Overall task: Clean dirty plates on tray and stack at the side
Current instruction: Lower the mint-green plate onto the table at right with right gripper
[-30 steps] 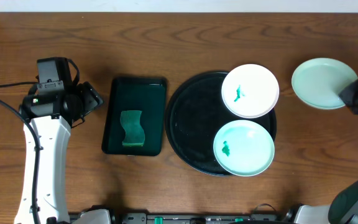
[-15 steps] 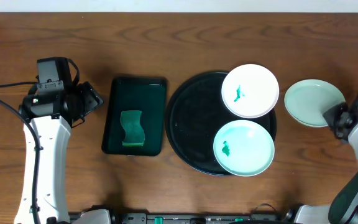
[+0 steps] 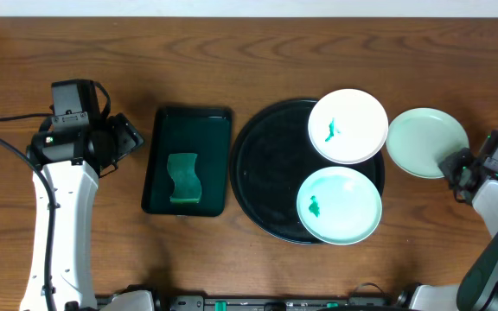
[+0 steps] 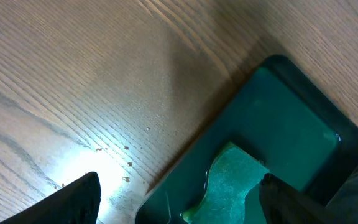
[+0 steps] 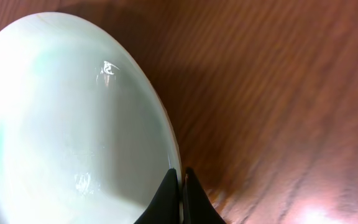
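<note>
The clean mint plate (image 3: 426, 142) is hanging over clear wood (image 3: 415, 182) next to the black tray, so the robot's right gripper should go on lowering it until it lies flat, and then let go of the plate's rim.
The round black tray (image 3: 266, 173) holds two plates: a white plate (image 3: 347, 126) with a green smear at the back right and a mint plate (image 3: 339, 205) with a green smear at the front right. A third, clean mint plate (image 3: 427, 142) (image 5: 67, 124) is right of the tray. My right gripper (image 3: 453, 164) (image 5: 181, 177) is shut on its rim, one finger inside and one outside. My left gripper (image 3: 126, 136) (image 4: 179, 205) stands open at the left edge of the green tray (image 3: 187, 160), its fingers clear of the green sponge (image 4: 229, 183).
The rectangular dark green tray (image 4: 291, 130) with the sponge (image 3: 183, 179) sits left of the black tray. Small crumbs (image 4: 114, 163) lie on the wooden table (image 3: 232, 60) beside it. The left arm (image 3: 59, 225) runs along the left side.
The right gripper has carried the clean mint plate leftward and toward the front, closer to the black tray. The left arm has not moved.
</note>
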Robot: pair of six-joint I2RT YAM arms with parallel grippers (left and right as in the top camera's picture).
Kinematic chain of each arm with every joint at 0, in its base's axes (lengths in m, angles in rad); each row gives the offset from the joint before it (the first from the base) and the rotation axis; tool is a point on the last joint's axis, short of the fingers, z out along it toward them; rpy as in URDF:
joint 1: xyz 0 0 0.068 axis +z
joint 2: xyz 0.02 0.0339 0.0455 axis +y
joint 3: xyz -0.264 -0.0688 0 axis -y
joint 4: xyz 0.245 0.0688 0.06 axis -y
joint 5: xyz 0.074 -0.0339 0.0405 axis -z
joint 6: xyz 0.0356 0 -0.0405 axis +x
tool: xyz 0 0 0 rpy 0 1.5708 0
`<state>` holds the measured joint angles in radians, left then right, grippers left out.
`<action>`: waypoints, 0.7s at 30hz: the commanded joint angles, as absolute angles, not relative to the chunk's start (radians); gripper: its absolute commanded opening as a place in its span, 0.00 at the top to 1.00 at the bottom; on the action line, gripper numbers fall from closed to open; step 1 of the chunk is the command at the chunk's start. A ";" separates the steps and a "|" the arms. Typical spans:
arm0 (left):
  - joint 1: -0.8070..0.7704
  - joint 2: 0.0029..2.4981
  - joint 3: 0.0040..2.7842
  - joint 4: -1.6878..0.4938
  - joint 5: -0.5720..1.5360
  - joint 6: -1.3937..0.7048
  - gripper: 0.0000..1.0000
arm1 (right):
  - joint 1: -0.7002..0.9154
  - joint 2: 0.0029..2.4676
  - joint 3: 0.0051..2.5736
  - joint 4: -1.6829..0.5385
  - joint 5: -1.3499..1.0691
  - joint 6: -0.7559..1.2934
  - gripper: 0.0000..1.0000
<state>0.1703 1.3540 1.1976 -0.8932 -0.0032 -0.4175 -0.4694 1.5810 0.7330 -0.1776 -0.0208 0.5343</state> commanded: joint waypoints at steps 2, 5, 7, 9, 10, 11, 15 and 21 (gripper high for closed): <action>0.175 1.352 1.215 -0.897 -0.012 -0.412 0.18 | -0.437 1.574 0.723 -0.175 -0.053 0.492 0.98; 0.175 1.352 1.215 -0.897 -0.012 -0.412 0.18 | -0.437 1.574 0.723 -0.175 -0.054 0.492 0.98; 0.175 1.352 1.215 -0.897 -0.012 -0.412 0.18 | -0.437 1.574 0.723 -0.177 -0.059 0.492 0.98; 0.175 1.352 1.215 -0.897 -0.012 -0.412 0.18 | -0.437 1.574 0.723 -0.187 -0.061 0.492 0.98; 0.175 1.352 1.215 -0.897 -0.012 -0.412 0.18 | -0.437 1.574 0.723 -0.195 -0.061 0.492 0.98; 0.175 1.352 1.215 -0.897 -0.012 -0.412 0.18 | -0.437 1.574 0.723 -0.203 -0.061 0.492 0.98; 0.175 1.352 1.215 -0.897 -0.012 -0.412 0.18 | -0.436 1.574 0.723 -0.217 -0.062 0.492 0.98; 0.175 1.352 1.215 -0.897 -0.012 -0.412 0.18 | -0.415 1.575 0.723 -0.221 -0.061 0.468 0.98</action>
<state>0.1703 1.3540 1.1980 -0.8932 -0.0036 -0.4175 -0.4423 1.5810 0.7300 -0.2161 -0.0483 0.5068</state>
